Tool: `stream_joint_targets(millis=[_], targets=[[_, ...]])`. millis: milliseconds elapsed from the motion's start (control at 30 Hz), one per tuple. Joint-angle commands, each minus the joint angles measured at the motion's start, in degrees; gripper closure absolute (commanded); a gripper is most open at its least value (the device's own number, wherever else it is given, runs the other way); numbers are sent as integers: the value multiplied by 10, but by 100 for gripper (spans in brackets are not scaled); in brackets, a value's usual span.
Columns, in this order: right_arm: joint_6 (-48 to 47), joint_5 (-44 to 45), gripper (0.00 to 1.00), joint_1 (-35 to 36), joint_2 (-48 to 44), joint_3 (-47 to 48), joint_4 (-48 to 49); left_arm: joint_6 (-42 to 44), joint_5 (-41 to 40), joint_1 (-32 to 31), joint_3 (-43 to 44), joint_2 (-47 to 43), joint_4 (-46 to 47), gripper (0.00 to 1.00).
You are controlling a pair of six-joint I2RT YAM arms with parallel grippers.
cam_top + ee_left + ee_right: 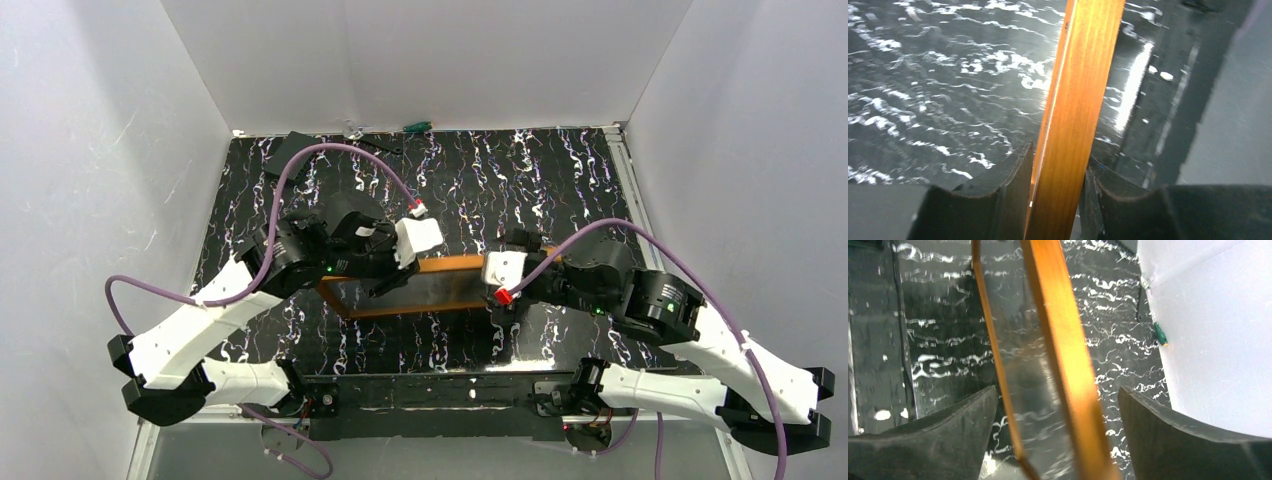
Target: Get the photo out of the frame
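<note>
The frame is standing on edge inside my open (1081, 405) right gripper, so my right gripper should move back while my left gripper lays the frame down flat with the photo up.
The frame (452, 265), a thin orange-brown wooden border, stands tilted on its long edge at the middle of the marbled table, between my two grippers. My left gripper (388, 283) is shut on a rail near its left end; in the left wrist view both dark fingers press the wooden rail (1083, 75) at the gripper (1058, 167). My right gripper (497, 290) is at the frame's right end. In the right wrist view it (1057, 392) stands open, its fingers well apart from the two rails (1058, 325) between them. The photo does not show; between the rails I see only a dark glossy surface.
White walls close in the black marbled table (560, 190) on three sides. A green-handled object (416, 127) and a black box (297, 142) lie at the back wall. Purple cables loop over both arms.
</note>
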Motion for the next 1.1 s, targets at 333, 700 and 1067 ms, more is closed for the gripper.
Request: stream_joint_targets(millis=[333, 700, 1067], targets=[[83, 24, 0, 4, -96, -87, 161, -26, -154, 21, -185, -47, -3, 100], [217, 200, 0, 4, -50, 13, 91, -114, 44, 30, 8, 50, -166, 100], [273, 188, 0, 3, -102, -21, 109, -83, 49, 135, 58, 112, -153, 100]])
